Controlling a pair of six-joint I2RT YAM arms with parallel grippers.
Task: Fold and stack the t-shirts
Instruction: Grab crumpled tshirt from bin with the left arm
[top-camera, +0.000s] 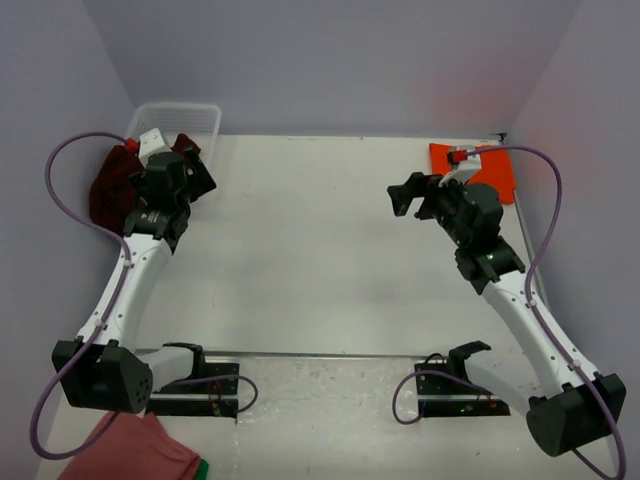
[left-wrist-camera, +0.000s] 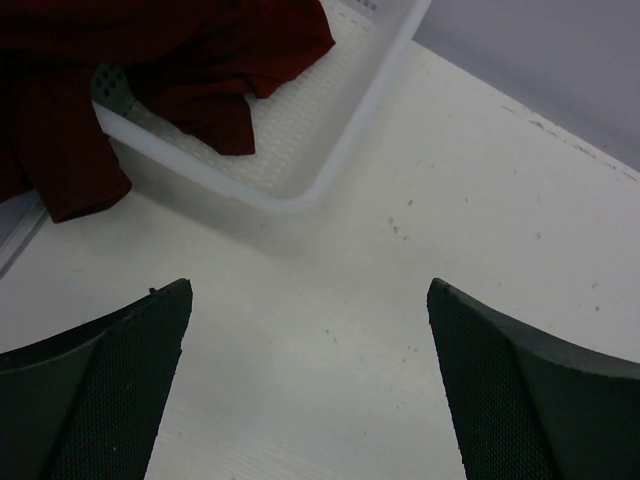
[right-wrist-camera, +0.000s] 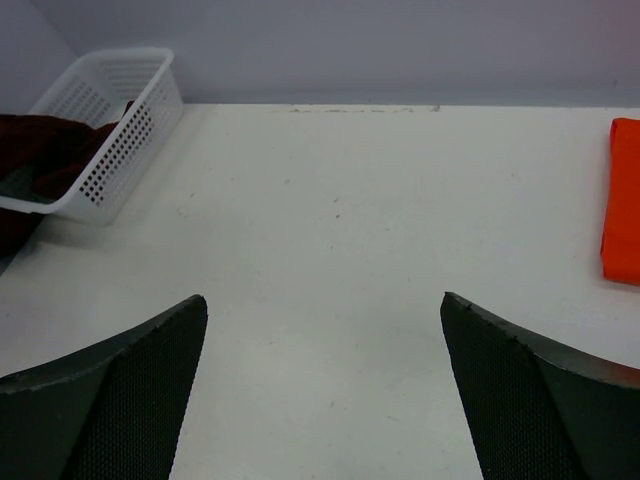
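The dark maroon-red t-shirt (top-camera: 108, 190) is hanging crumpled over the edge of the white basket, open to the spread fingers of my left gripper, so I should keep reaching for it until the fingers straddle its folds (top-camera: 119, 163).
A dark maroon-red t-shirt (top-camera: 112, 184) hangs crumpled over the edge of a white basket (top-camera: 190, 118) at the back left; it also shows in the left wrist view (left-wrist-camera: 150, 60) and the right wrist view (right-wrist-camera: 40, 145). A bright orange-red t-shirt (top-camera: 497, 172) lies folded flat at the back right, its edge in the right wrist view (right-wrist-camera: 623, 200). My left gripper (top-camera: 185, 165) is open and empty above the table just beside the basket (left-wrist-camera: 330, 130). My right gripper (top-camera: 408, 195) is open and empty, left of the orange-red shirt.
A salmon-pink cloth (top-camera: 135, 450) with a green edge lies off the table's near left corner. Purple cables (top-camera: 60, 190) loop from both arms. Walls close the table at the back and sides.
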